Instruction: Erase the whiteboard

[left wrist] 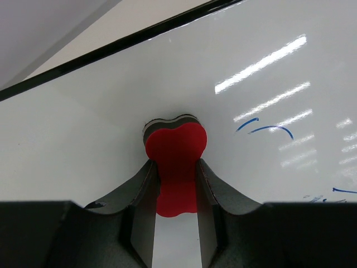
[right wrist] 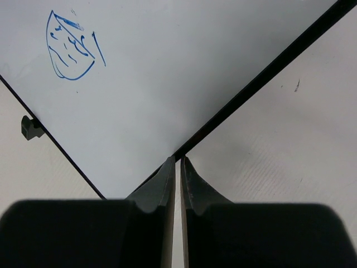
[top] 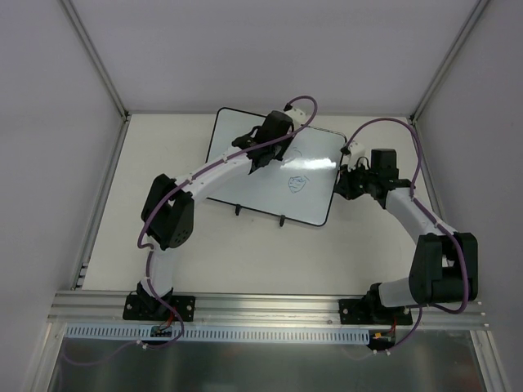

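Note:
Blue strokes [left wrist: 270,128] are next to the eraser near the whiteboard's far edge, so I should sweep my left gripper back over the strokes [left wrist: 281,128] before it goes on to the doodle.
The whiteboard [top: 315,196] lies tilted at the table's back centre, with a thin black frame and a blue doodle [top: 299,183]. My left gripper [top: 263,155] is over its middle, shut on a red bone-shaped eraser [left wrist: 175,146] whose far end rests against the board [left wrist: 83,128]. Blue strokes [left wrist: 268,128] lie to the right of the eraser. My right gripper [top: 341,186] is at the board's right edge. In the right wrist view its jaws [right wrist: 177,161] are shut, with the tips at the black frame [right wrist: 251,84]. The doodle [right wrist: 70,47] is far left there.
White enclosure walls stand close on the left, back and right. Two small black feet [top: 280,219] stick out at the board's near edge, and one shows in the right wrist view [right wrist: 30,128]. An aluminium rail [top: 261,306] holds the arm bases along the near edge.

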Motion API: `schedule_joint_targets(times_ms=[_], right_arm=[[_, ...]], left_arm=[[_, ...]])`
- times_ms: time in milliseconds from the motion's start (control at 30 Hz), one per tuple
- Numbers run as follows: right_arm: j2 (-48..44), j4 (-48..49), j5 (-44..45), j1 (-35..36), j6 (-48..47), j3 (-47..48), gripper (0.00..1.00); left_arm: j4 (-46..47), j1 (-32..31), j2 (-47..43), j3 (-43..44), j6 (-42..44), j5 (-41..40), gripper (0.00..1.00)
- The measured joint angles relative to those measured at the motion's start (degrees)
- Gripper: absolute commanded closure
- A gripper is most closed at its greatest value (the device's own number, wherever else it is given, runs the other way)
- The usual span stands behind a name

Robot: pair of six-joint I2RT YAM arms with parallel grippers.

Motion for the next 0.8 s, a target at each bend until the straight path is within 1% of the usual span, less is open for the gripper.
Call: schedule_joint_targets(times_ms=[200, 367, 600, 800], right_arm=[[-0.1, -0.5, 0.7, 0.4, -0.4, 0.0, 0.92], [-0.1, -1.0, 1.4, 0.7, -0.9, 0.0, 0.92], [-0.1, -1.0, 2.1, 1.1, -1.5, 0.0, 0.92], [-0.1, -1.0, 2.3, 1.2, -1.5, 0.0, 0.92]], left_arm=[[0.0, -0.4, 0.0, 0.1, 3.9, 2.9, 1.00], [-0.1, -2.3, 0.3, 0.3, 6.3, 5.2, 1.00], [-0.7, -5.5, 1.6, 0.6, 8.2, 9.1, 1.00], [-1.8, -6.7, 2.0, 0.6, 8.0, 10.0, 1.00]])
